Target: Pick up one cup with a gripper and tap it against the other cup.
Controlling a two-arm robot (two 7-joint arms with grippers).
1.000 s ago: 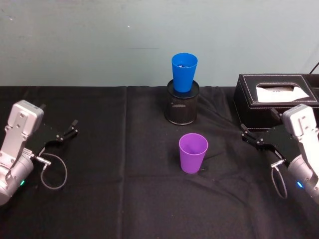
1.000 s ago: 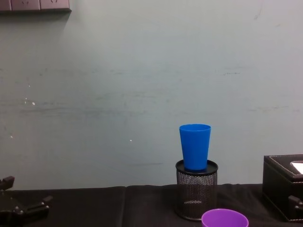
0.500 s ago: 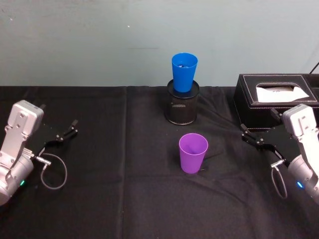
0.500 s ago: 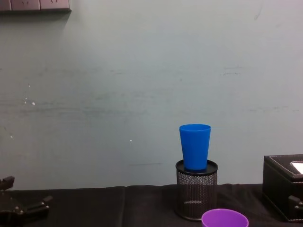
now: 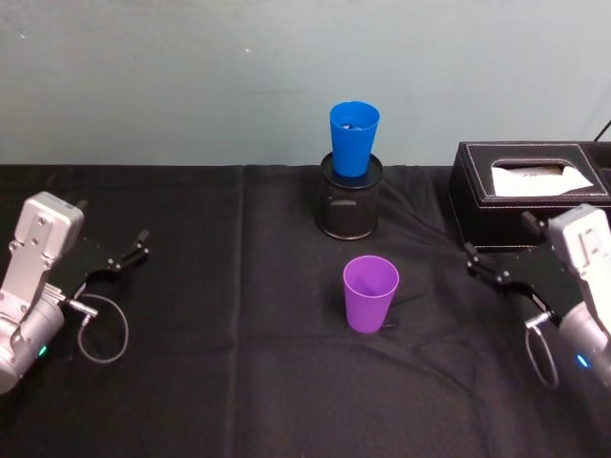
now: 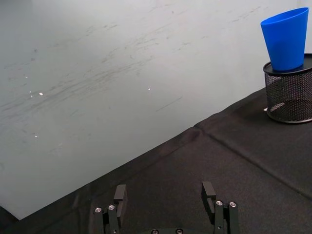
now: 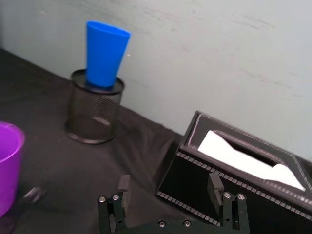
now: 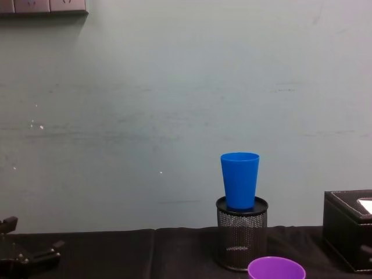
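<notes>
The blue cup's base [image 8: 240, 179] is resting flat on the pen holder's top [image 8: 241, 209], so I expect the blue cup to stay upright when I tap it.
The purple cup [image 5: 370, 293] stands upright on the black cloth at mid-table; its rim [image 8: 276, 269] shows in the chest view. Behind it the blue cup [image 5: 353, 138] stands upright on the flat closed top of an upturned black mesh pen holder [image 5: 348, 207]. My right gripper [image 5: 480, 263] hovers low to the right of the purple cup, well apart from it, open and empty. From its wrist I see its fingers [image 7: 214, 184] spread, with the purple cup [image 7: 9, 163] and the blue cup [image 7: 105, 53] beyond. My left gripper [image 5: 129, 250] rests open at the far left.
A black tissue box [image 5: 528, 191] stands at the back right, just behind the right gripper, and also shows as the tissue box [image 7: 234, 180] in the right wrist view. A grey cable loops beside the left arm [image 5: 103, 329]. The wall runs close behind the pen holder.
My right arm has shifted slightly right and back toward me, away from the purple cup. The cups and the left arm have not moved.
</notes>
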